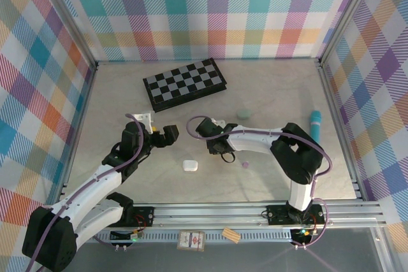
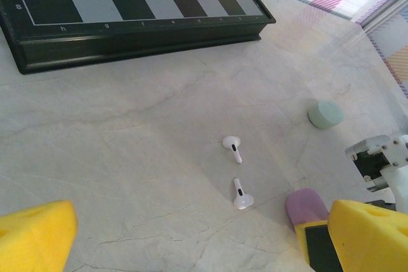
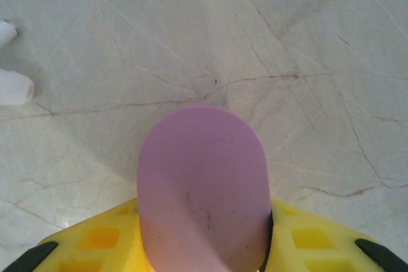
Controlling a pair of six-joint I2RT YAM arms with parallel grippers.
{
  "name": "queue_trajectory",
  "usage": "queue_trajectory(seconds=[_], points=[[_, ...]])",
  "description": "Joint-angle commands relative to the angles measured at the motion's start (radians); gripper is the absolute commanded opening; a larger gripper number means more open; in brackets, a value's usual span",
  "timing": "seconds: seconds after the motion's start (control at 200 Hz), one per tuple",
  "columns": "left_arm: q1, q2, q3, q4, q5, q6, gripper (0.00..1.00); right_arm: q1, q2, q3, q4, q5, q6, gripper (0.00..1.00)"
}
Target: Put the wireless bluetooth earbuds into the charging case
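Note:
The robot's right gripper is keeping the lilac charging case (image 3: pixel 204 189) shut, so its left gripper should grab the case's loose end (image 3: pixel 203 127) and leave the right gripper to open the case's lid.
Two white earbuds lie on the table, one (image 2: pixel 232 146) farther away and one (image 2: pixel 241 195) nearer, their stems pointing at each other. My left gripper (image 2: pixel 201 230) hangs open above and just short of them, its yellow fingers wide apart. My right gripper (image 3: pixel 204 237) is shut on a lilac charging case (image 3: pixel 203 183), which looks closed and stands just off the table. The same lilac case (image 2: pixel 306 205) sits to the right of the nearer bud. The white buds (image 3: pixel 13 87) show at the left edge of the right wrist view. From above, both grippers (image 1: pixel 167 133) (image 1: pixel 215 143) are mid-table with a gap between them.
A white case (image 1: pixel 189 165) lies near the front, with a tiny lilac piece (image 1: pixel 245 164) to its right. A mint-green case (image 1: pixel 243 114) and a blue cylinder (image 1: pixel 315 124) lie to the right. A black chessboard (image 1: pixel 183 84) sits at the back. Plaid walls surround the table.

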Motion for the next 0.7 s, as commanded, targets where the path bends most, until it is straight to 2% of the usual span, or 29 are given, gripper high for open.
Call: queue_trajectory(seconds=[0.0, 0.13, 0.225, 0.305, 0.5, 0.695], points=[[0.008, -0.012, 0.037, -0.024, 0.057, 0.069, 1.00, -0.021, -0.108, -0.054, 0.038, -0.068, -0.186, 0.26], [0.005, -0.021, 0.079, -0.032, 0.202, 0.206, 1.00, -0.081, -0.253, -0.112, 0.072, -0.229, -0.474, 0.21], [-0.005, -0.033, 0.118, -0.059, 0.303, 0.306, 1.00, -0.153, -0.366, -0.112, 0.018, -0.449, -0.658, 0.20], [-0.026, -0.044, 0.143, -0.066, 0.366, 0.371, 1.00, -0.204, -0.437, -0.073, -0.071, -0.547, -0.795, 0.17], [-0.100, -0.029, 0.202, -0.082, 0.509, 0.540, 0.96, -0.295, -0.479, 0.100, -0.323, -0.752, -1.016, 0.16], [-0.128, 0.074, 0.262, -0.014, 0.703, 0.593, 0.87, -0.321, -0.455, 0.246, -0.461, -0.922, -1.146, 0.16]])
